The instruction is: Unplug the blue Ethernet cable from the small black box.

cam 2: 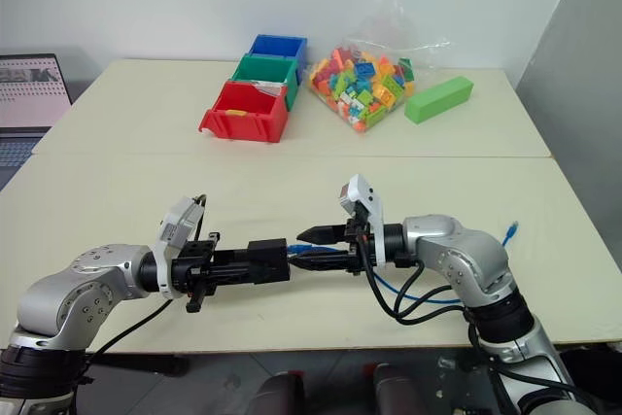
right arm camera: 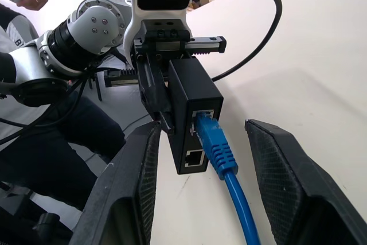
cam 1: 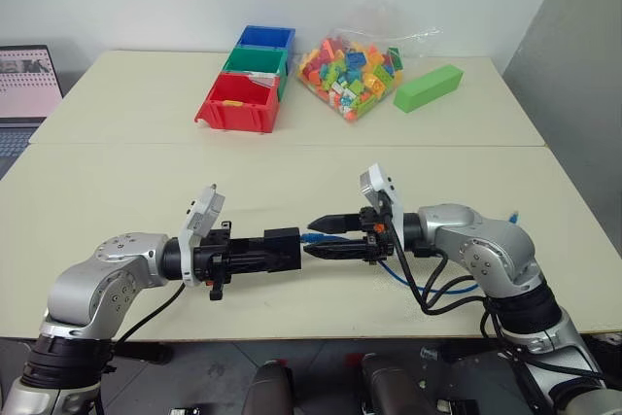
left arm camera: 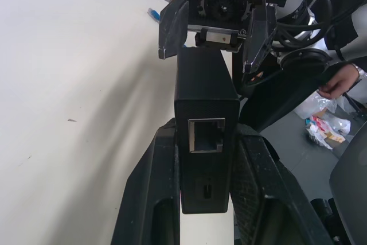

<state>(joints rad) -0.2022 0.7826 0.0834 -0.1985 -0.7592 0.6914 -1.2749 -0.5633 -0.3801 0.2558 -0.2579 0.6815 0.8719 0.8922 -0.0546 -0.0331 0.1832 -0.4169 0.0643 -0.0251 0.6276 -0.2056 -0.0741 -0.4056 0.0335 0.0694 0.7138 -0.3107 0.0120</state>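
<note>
The plug will come straight out, clear tip included, when I pull, because the plug's blue end (right arm camera: 217,147) points straight out of the upper port (right arm camera: 200,118).
My left gripper (cam 1: 275,252) is shut on the small black box (cam 1: 283,246), holding it level above the near table. In the right wrist view the blue Ethernet cable (right arm camera: 241,205) has its plug (right arm camera: 213,139) seated in the upper port of the box (right arm camera: 192,98). My right gripper (cam 1: 315,238) faces the box from the right and is open, with one finger on either side of the plug and not touching it. The cable runs back under my right arm (cam 1: 389,275), and its far plug (cam 2: 510,230) lies on the table. The left wrist view shows an empty port on the near face of the box (left arm camera: 206,96).
At the back of the far table stand a red bin (cam 1: 237,102), a green bin (cam 1: 257,61) and a blue bin (cam 1: 266,37). Beside them lie a clear bag of coloured bricks (cam 1: 350,70) and a green block (cam 1: 429,86). A laptop (cam 1: 24,85) sits at the left edge. A person's hand (left arm camera: 338,81) is nearby.
</note>
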